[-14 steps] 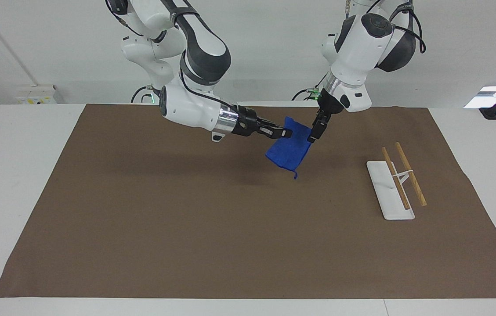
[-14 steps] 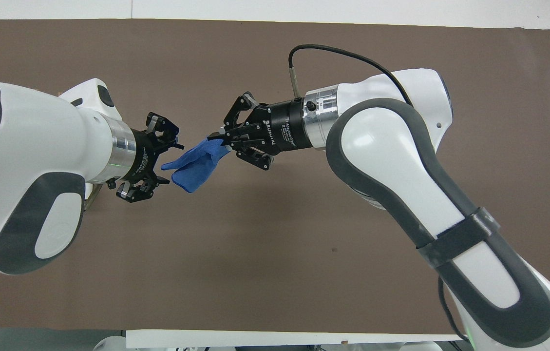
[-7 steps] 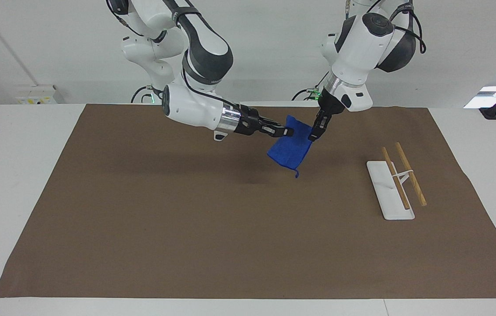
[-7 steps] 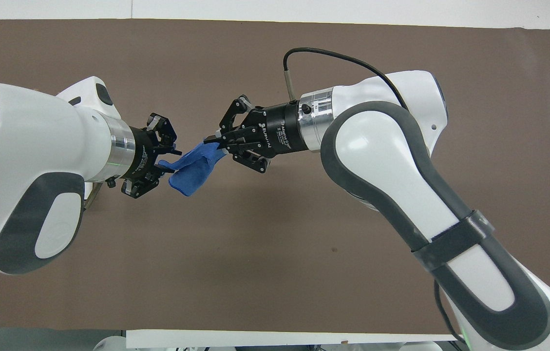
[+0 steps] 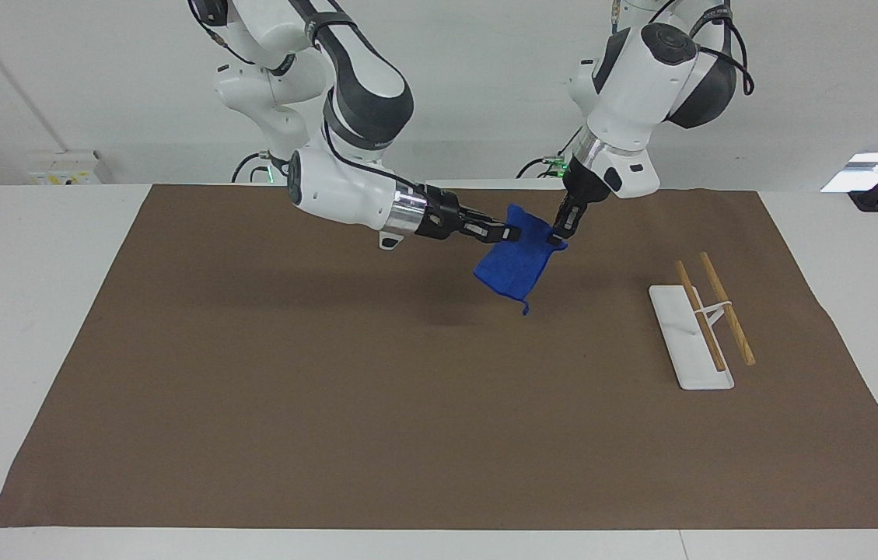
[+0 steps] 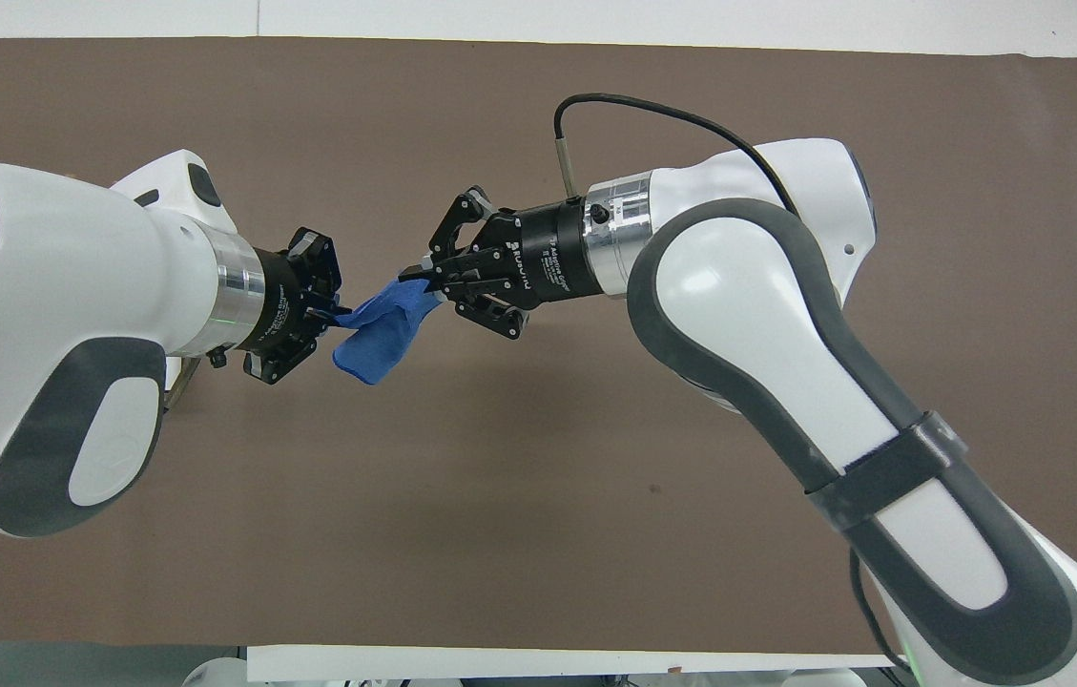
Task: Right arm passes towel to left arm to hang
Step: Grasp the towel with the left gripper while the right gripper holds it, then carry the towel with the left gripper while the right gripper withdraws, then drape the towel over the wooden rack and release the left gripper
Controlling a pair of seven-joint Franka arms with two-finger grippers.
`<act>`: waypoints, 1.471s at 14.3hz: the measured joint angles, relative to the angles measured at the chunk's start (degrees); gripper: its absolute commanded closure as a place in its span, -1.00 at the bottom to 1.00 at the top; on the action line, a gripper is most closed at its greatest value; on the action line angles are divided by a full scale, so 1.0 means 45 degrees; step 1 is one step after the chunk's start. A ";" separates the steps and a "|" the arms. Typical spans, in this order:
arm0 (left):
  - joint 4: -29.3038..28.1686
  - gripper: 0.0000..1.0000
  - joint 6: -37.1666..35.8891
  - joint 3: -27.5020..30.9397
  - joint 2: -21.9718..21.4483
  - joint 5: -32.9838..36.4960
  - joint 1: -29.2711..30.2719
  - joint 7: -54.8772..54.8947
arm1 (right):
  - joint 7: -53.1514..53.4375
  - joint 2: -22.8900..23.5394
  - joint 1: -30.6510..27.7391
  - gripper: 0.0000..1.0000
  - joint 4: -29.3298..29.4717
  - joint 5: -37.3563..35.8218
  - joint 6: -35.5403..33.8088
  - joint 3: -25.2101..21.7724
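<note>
Both of the robot's grippers are closed on the towel's upper corners (image 6: 415, 297), so next the right gripper opens and moves away before the left gripper takes the towel to the wooden rods (image 5: 701, 318).
The bright blue towel (image 5: 516, 264) hangs in the air over the brown mat, stretched between both grippers, with its small loop dangling from the lowest corner. My right gripper (image 5: 512, 232) is shut on one upper corner. My left gripper (image 5: 557, 237) is shut on the other upper corner. In the overhead view the towel (image 6: 381, 334) spans between the left gripper (image 6: 336, 310) and the right gripper (image 6: 424, 279), which point at each other.
A white rack base with two wooden rods (image 5: 701, 327) stands on the mat (image 5: 330, 404) toward the left arm's end. In the overhead view the left arm hides most of it. A black cable (image 6: 652, 110) loops from the right wrist.
My left gripper stayed nearly in place at the towel's free upper corner and closed on it. The right gripper kept its hold and hardly moved.
</note>
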 measured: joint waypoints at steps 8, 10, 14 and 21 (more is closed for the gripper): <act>0.1061 1.00 -0.0955 0.0227 0.0025 0.0720 0.0312 0.3682 | -0.0019 -0.0006 0.0015 -1.00 0.0013 -0.0058 0.0006 -0.0003; 0.1811 1.00 -0.1565 0.0252 0.0093 0.1225 0.0611 0.4103 | -0.0097 -0.0114 -0.0006 -1.00 0.0098 -0.1121 0.0009 -0.0053; 0.2602 1.00 -0.2112 0.0308 0.0319 0.2926 0.0959 0.5032 | -0.0473 -0.1135 -0.0606 -1.00 0.0204 -0.6194 -0.0911 -0.0118; 0.2387 1.00 -0.2352 0.0395 0.0463 0.3647 0.3406 0.8764 | -0.6894 -0.2665 -0.4658 -1.00 0.0290 -1.3389 -0.5210 -0.0295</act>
